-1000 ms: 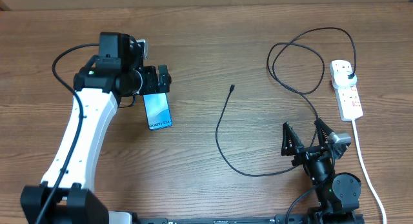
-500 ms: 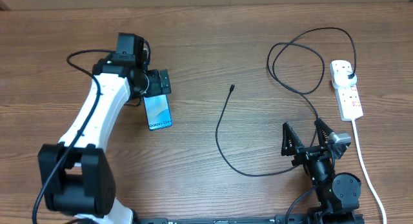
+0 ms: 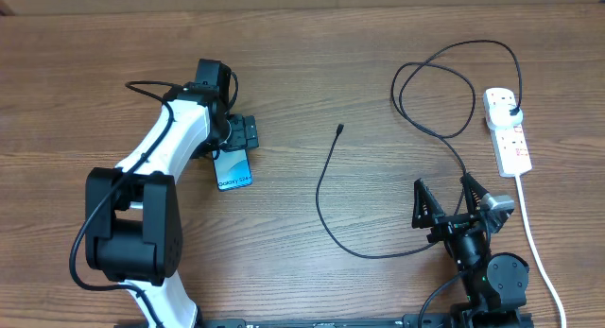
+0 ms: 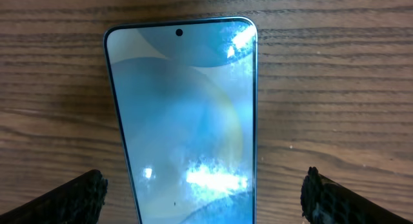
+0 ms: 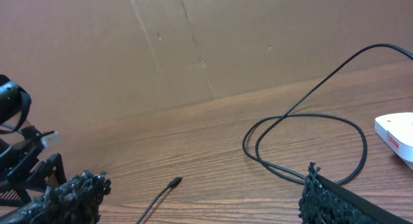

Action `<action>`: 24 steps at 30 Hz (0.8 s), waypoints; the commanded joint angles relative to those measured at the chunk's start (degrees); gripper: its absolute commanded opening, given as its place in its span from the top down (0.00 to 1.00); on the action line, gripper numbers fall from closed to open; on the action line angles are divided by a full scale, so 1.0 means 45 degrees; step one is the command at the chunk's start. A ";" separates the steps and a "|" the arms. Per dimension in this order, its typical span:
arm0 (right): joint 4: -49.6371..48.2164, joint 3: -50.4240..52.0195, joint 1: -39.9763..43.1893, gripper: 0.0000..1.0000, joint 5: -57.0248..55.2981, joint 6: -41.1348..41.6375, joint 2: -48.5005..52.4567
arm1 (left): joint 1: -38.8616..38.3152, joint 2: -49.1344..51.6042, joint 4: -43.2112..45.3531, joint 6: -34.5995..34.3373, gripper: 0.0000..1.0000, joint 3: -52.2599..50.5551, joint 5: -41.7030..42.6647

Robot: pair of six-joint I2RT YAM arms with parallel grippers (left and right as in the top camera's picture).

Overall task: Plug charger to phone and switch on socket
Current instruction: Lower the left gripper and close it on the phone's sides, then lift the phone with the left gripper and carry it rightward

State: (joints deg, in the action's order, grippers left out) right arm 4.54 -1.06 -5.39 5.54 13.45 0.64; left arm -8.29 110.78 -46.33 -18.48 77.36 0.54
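The open fingers of my left gripper reach across the phone's narrow width (image 4: 193, 175), so I should go on moving down until they are on either side of its long edges (image 4: 255, 162) and then close them.
The phone (image 3: 233, 167) lies flat on the table left of centre, blue screen up; it fills the left wrist view (image 4: 187, 121). My left gripper (image 3: 240, 135) is open right over the phone's far end, a fingertip on each side of it (image 4: 203, 195), not touching. The charger's black cable (image 3: 326, 205) loops across the table, its connector tip (image 3: 340, 129) free on the wood, also in the right wrist view (image 5: 175, 182). Its plug sits in the white socket strip (image 3: 509, 131) at the far right. My right gripper (image 3: 450, 198) is open and empty near the front edge.
The strip's thick white cord (image 3: 534, 243) runs down the right side to the front edge. Cable loops (image 3: 435, 92) lie left of the strip. A brown cardboard wall (image 5: 193, 43) stands behind the table.
My left arm has come down, lowering its open gripper over the phone's far end. The phone, cable and right arm have not moved.
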 commanded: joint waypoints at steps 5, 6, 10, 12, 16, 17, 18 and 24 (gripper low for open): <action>-0.0049 0.0131 -0.0087 0.00 -0.0083 -0.0005 -0.0107 | -0.0170 0.1331 -0.0189 0.0063 0.00 0.0296 -0.0209; -0.0049 0.0131 -0.0087 0.00 -0.0083 -0.0005 -0.0107 | -0.0170 0.1394 -0.0267 0.0063 0.00 0.0296 -0.0209; -0.0049 0.0131 -0.0087 0.00 -0.0087 -0.0005 -0.0107 | -0.0170 0.1477 -0.0461 0.0063 0.00 0.0296 -0.0209; -0.0049 0.0131 -0.0087 0.00 -0.0087 -0.0005 -0.0107 | -0.0170 0.1477 -0.0525 0.0053 0.00 0.0296 -0.0199; -0.0049 0.0131 -0.0087 0.00 -0.0083 -0.0005 -0.0107 | -0.0175 0.1477 -0.0714 0.0058 0.08 0.0296 0.0083; -0.0049 0.0131 -0.0087 0.00 -0.0083 -0.0005 -0.0107 | -0.0175 0.1477 -0.0724 0.0058 0.11 0.0296 0.0136; -0.0049 0.0131 -0.0087 0.00 -0.0083 -0.0005 -0.0107 | -0.0175 0.1477 -0.0724 0.0058 0.16 0.0296 0.0136; -0.0049 0.0131 -0.0087 0.00 -0.0083 -0.0005 -0.0107 | -0.0175 0.1477 -0.0699 0.0058 0.29 0.0296 0.0131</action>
State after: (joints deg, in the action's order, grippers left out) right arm 4.56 -1.06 -5.39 5.56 13.47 0.62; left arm -8.67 116.14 -49.58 -18.09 78.17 0.19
